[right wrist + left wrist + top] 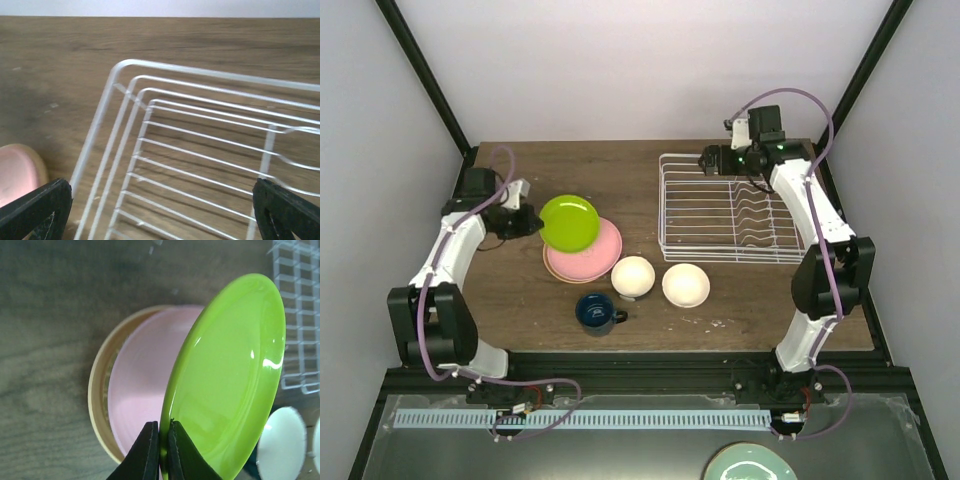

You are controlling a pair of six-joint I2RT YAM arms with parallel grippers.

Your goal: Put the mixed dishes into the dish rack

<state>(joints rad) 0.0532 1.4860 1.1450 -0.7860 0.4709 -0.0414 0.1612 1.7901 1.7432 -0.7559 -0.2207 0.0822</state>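
Observation:
My right gripper should grab the plate's free rim [597, 219] and bring it to the dish rack, since my left gripper holds the lime green plate [569, 223] far from there.
My left gripper [528, 224] [163, 440] is shut on the rim of the lime green plate [569, 221] [230, 380] and holds it tilted above the plate stack. The pink plate [592, 252] [145, 385] lies on a peach-tan plate [552, 266] [100, 385]. Two cream bowls [633, 276] [686, 285] and the dark blue mug [595, 312] stand in front of the stack. The white wire dish rack [730, 210] [210, 150] stands at the back right. My right gripper [710, 160] [162, 215] is wide open above the rack's far left corner. No woven yellow plate shows.
A pale teal plate [748, 463] lies off the table at the bottom edge of the top view. Bare wooden table [520, 310] lies left of the mug. The table's back edge meets the white wall behind the rack.

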